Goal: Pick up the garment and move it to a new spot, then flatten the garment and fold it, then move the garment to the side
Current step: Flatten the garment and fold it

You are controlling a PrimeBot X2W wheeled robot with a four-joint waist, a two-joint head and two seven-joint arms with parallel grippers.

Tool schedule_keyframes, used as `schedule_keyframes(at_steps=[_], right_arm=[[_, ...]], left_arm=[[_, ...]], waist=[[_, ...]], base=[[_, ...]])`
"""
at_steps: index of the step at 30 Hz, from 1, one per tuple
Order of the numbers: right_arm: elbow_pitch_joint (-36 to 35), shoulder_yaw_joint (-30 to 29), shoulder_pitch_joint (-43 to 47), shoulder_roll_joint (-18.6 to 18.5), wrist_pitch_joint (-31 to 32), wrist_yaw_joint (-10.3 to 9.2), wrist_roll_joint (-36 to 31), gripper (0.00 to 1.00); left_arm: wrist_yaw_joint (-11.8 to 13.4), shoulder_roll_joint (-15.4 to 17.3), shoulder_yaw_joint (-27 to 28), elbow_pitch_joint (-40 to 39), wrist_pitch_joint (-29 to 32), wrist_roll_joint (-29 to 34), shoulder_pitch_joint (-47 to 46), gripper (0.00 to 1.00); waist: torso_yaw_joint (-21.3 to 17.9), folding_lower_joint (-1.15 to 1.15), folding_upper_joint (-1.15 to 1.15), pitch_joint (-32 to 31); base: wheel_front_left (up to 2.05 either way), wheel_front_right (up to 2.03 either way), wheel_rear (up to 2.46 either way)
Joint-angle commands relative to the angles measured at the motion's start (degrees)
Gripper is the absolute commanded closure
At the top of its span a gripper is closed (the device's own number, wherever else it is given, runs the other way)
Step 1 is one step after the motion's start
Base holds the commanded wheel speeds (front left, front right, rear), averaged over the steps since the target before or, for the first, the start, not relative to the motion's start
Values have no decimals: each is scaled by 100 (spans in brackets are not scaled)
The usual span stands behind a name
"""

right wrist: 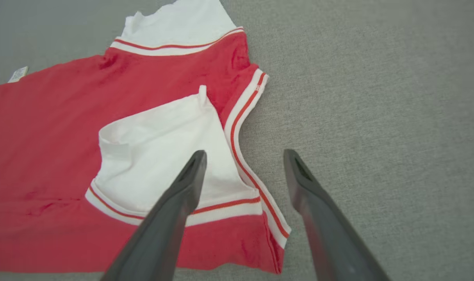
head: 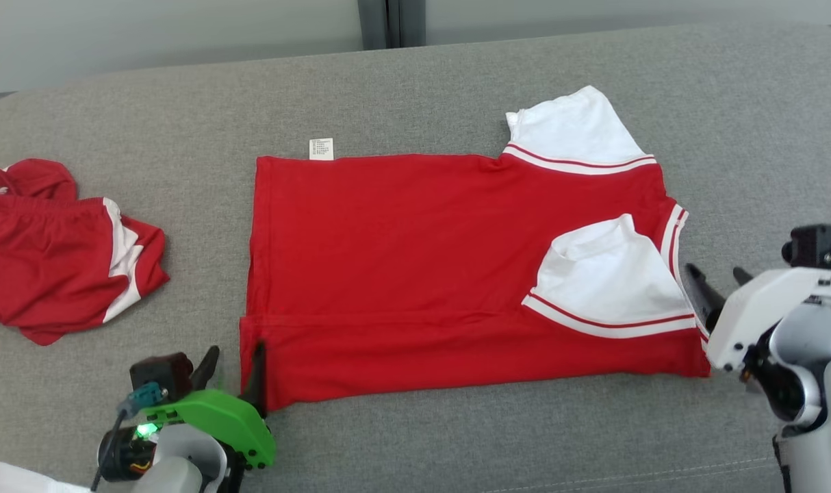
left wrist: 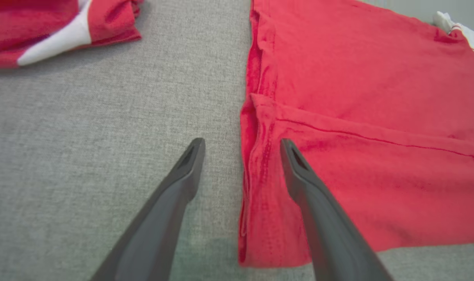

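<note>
My gripper will fold the garment over, and I should expect a lettered front hidden [head: 478,255] underneath to show then, since the garment's plain red back [head: 380,238] faces up.
The garment [head: 415,260] is a red shirt with white sleeves, spread on the grey cushion, its near long edge folded over onto itself. One white sleeve lies folded across the red body at the right. My left gripper [head: 236,356] stands open at the garment's near left corner; in the left wrist view the gripper [left wrist: 241,144] straddles the garment's [left wrist: 358,97] side hem, holding nothing. My right gripper [head: 714,274] is open at the collar end; in the right wrist view the gripper [right wrist: 245,154] hangs over the striped neckline, one finger above the garment's [right wrist: 45,136] white sleeve.
A second red and white garment [head: 53,253] lies crumpled at the far left, also in the left wrist view [left wrist: 45,27]. A white care label [head: 321,148] sticks out of the shirt's far edge. Something white [head: 18,479] shows at the bottom left corner. Grey cushion [head: 456,445] surrounds the shirt.
</note>
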Motion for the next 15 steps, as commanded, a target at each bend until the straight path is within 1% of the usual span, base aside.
schedule_keyframes(at_steps=[1,4,6,10,15], right_arm=[[-46,53,-284,-151,84,2,12,0],[-11,150,-813,-461,294,2,72,0],[92,239,-1204,-649,428,2,112,0],[355,598,-2042,-951,742,3,351,0],[824,1122,-3024,-1258,934,3,445,0]], left_arm=[[48,97,37,-123,91,66,-220,0],[90,216,60,-285,477,7,-546,0],[45,261,24,-334,832,-11,-921,0],[-72,216,-49,-125,1474,-47,-1841,0],[-230,65,-142,379,1979,-31,-2929,0]], waist=[[18,0,0,46],[56,0,0,188],[107,0,0,337],[200,0,0,711],[186,0,0,1185]], base=[[0,0,0],[0,0,0],[0,0,0],[0,0,0],[0,0,0]])
